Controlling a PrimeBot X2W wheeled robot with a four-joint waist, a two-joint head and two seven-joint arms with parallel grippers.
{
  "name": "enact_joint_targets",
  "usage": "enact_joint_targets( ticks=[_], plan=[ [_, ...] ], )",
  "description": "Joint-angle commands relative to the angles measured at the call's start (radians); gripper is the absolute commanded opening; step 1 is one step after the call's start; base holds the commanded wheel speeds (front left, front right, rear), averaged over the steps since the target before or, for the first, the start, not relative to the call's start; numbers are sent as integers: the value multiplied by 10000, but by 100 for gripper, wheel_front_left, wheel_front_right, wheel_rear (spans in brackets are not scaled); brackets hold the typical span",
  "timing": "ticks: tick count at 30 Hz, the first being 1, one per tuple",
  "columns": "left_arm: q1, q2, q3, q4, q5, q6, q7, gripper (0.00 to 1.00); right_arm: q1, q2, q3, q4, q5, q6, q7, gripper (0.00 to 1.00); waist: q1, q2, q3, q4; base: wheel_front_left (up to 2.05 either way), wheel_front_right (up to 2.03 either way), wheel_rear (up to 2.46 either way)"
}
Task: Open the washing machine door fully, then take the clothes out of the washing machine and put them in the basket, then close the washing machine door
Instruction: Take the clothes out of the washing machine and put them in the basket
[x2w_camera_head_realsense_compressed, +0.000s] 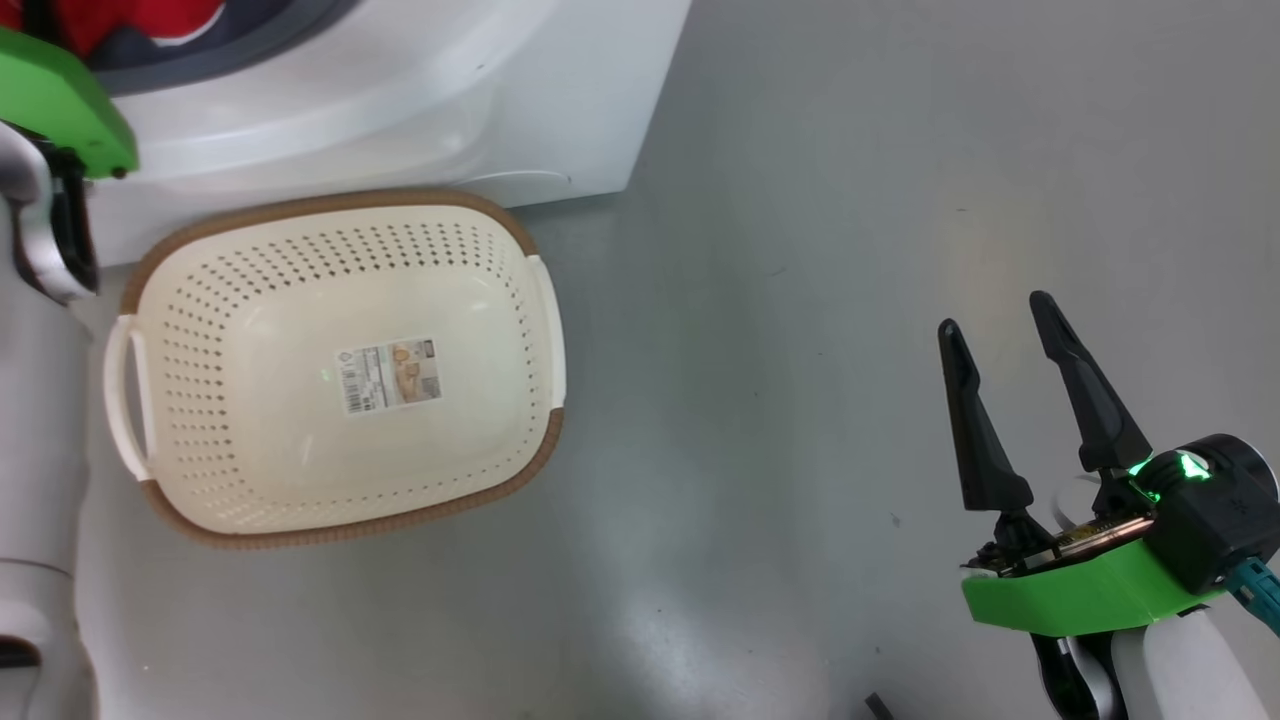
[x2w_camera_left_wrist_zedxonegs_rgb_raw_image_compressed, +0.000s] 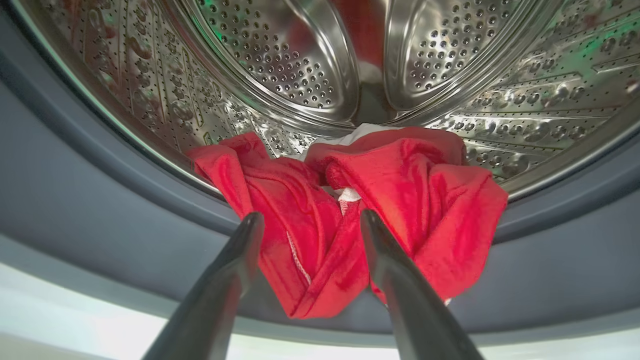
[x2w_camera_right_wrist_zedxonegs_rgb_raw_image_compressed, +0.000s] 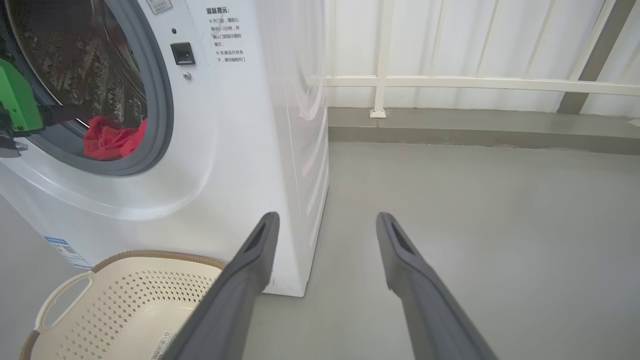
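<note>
White cloth (x2w_camera_left_wrist_zedxonegs_rgb_raw_image_compressed: 360, 133) shows behind the bunched red clothes, so the red fold (x2w_camera_left_wrist_zedxonegs_rgb_raw_image_compressed: 318, 258) will bring white parts out with it when I pull.
The red clothes (x2w_camera_left_wrist_zedxonegs_rgb_raw_image_compressed: 400, 200) lie bunched at the drum's front and hang over the grey rubber ring (x2w_camera_left_wrist_zedxonegs_rgb_raw_image_compressed: 75, 200) of the washing machine (x2w_camera_right_wrist_zedxonegs_rgb_raw_image_compressed: 240, 125). My left gripper (x2w_camera_left_wrist_zedxonegs_rgb_raw_image_compressed: 311, 216) is open right at them, one finger on each side of a red fold with a white tag; I cannot tell if it touches. The clothes (x2w_camera_right_wrist_zedxonegs_rgb_raw_image_compressed: 112, 140) also show in the open mouth, and as a red patch (x2w_camera_head_realsense_compressed: 130, 20) at the head view's top left. The cream basket (x2w_camera_head_realsense_compressed: 200, 330) stands empty on the floor before the machine. My right gripper (x2w_camera_head_realsense_compressed: 995, 315) hangs open over bare floor. The washing machine door is out of view.
The perforated steel drum (x2w_camera_left_wrist_zedxonegs_rgb_raw_image_compressed: 280, 65) behind the clothes is otherwise bare. Grey floor (x2w_camera_right_wrist_zedxonegs_rgb_raw_image_compressed: 475, 225) stretches right of the machine to a white railing (x2w_camera_right_wrist_zedxonegs_rgb_raw_image_compressed: 450, 82) and a low kerb. My left arm's green cover (x2w_camera_head_realsense_compressed: 60, 100) sits above the basket's (x2w_camera_right_wrist_zedxonegs_rgb_raw_image_compressed: 125, 295) left end.
</note>
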Motion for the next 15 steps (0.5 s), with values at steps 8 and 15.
enact_joint_targets(
  ticks=[8,15],
  plan=[
    [-856,815,7,855,87,224,457,100,-110,-123,314,-155,-93,62,-63,100,-1,-1,163,-404,0,0,0],
    [-1209,976,52,1776,-119,290,1088,100,-110,-123,507,24,-48,62,-63,100,-1,-1,134,-745,0,0,0]
  ],
)
